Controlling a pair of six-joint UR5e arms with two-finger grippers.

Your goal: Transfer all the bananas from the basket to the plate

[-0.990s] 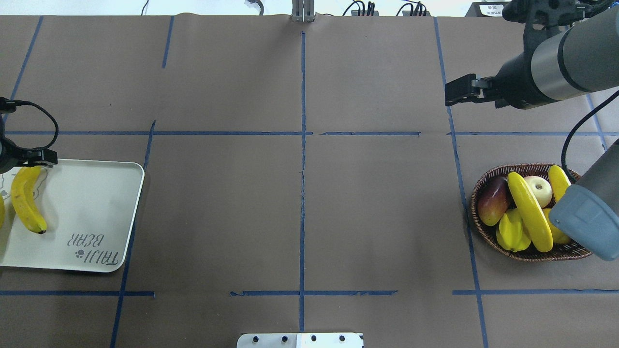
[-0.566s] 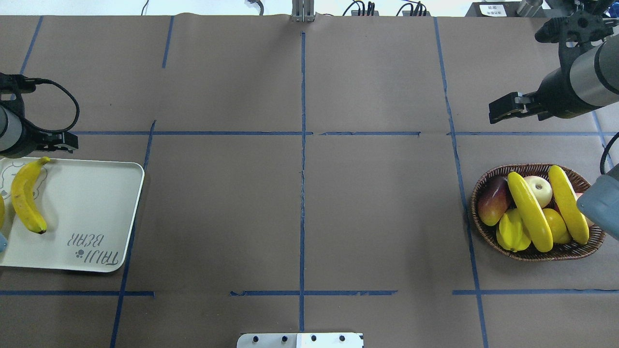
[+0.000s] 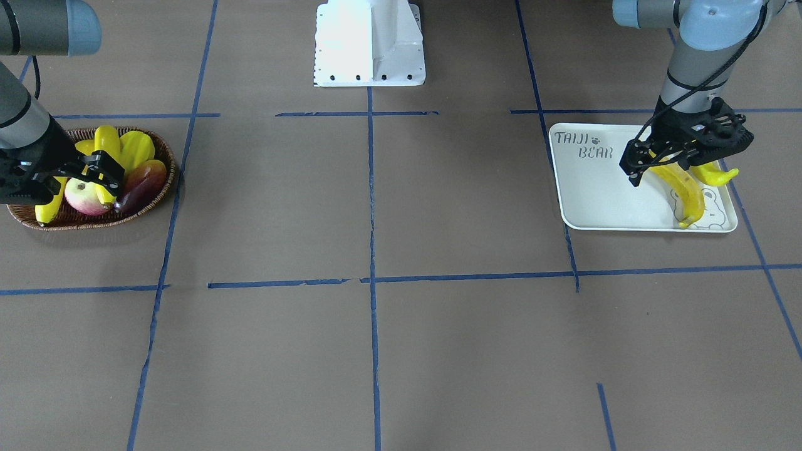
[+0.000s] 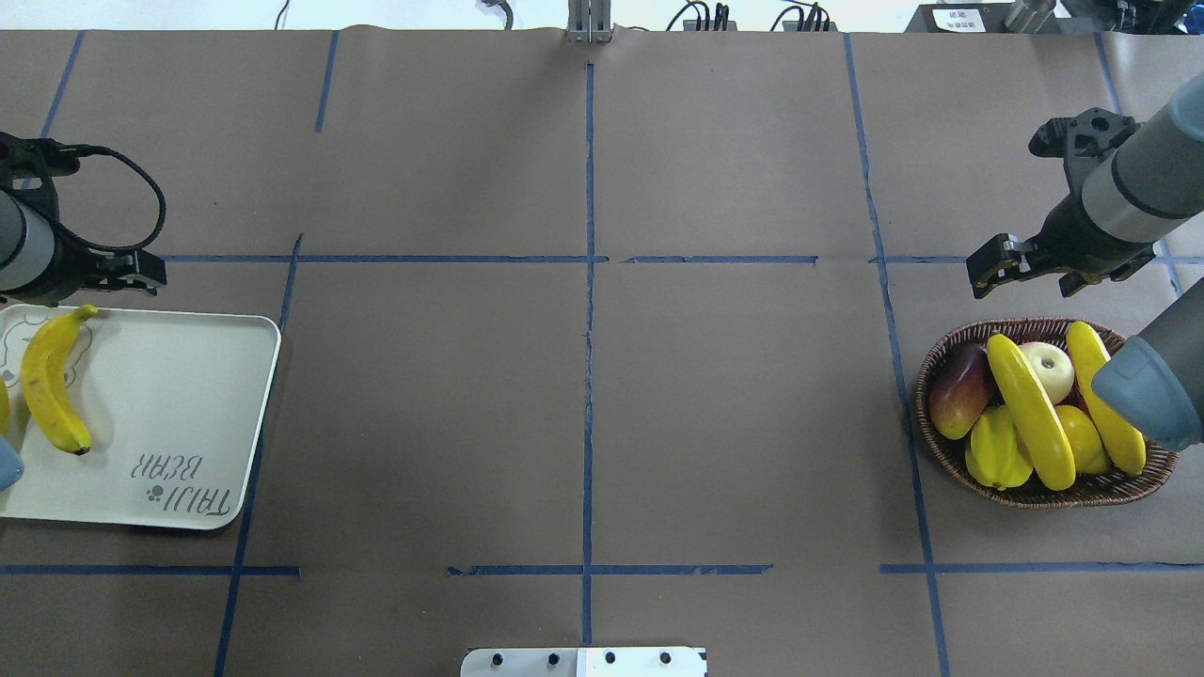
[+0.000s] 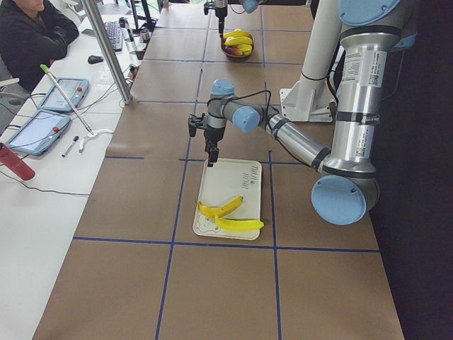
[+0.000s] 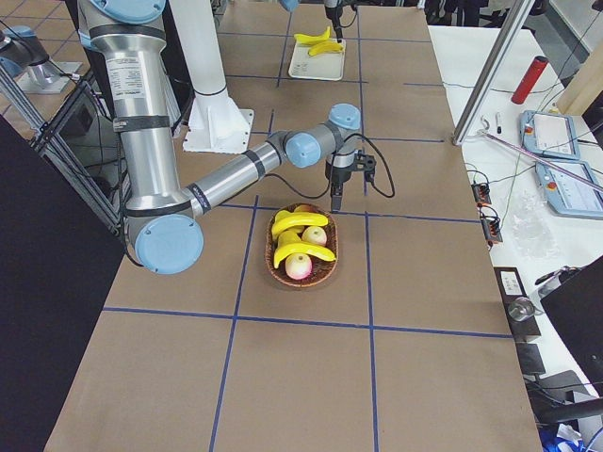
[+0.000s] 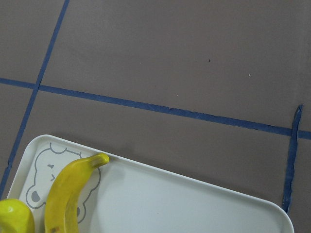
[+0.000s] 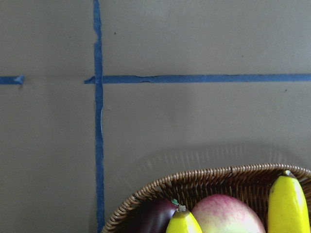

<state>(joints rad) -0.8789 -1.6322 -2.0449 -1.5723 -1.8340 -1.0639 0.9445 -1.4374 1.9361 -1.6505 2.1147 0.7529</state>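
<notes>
The robot's right gripper should pick up the banana next to the starfruit and bring it to the left gripper, because the basket's bananas are too far away for the left gripper to reach.
Two yellow bananas [image 4: 1030, 409] lie among other fruit in the brown wicker basket [image 4: 1035, 495] at the right. My right gripper [image 4: 997, 270] hovers over the table just beyond the basket's far rim [image 3: 94, 220], open and empty. On the pale plate [image 4: 179, 395] at the left lies one banana [image 4: 47, 385], and a second banana [image 3: 714, 174] lies beside it. My left gripper [image 4: 127, 273] hangs open just past the plate's far edge, above the banana's stem tip [image 7: 99, 158] and clear of it.
The basket also holds a starfruit [image 4: 997, 451], a pale apple [image 4: 1049, 369], a dark red mango [image 4: 959, 390] and a round yellow fruit [image 4: 1082, 442]. Blue tape lines cross the brown table. A person sits beside the table's far edge in the exterior left view.
My right gripper has swung from the far right corner down toward the basket's far rim. My left gripper has come off the banana's stem end and moved beyond the plate's edge.
</notes>
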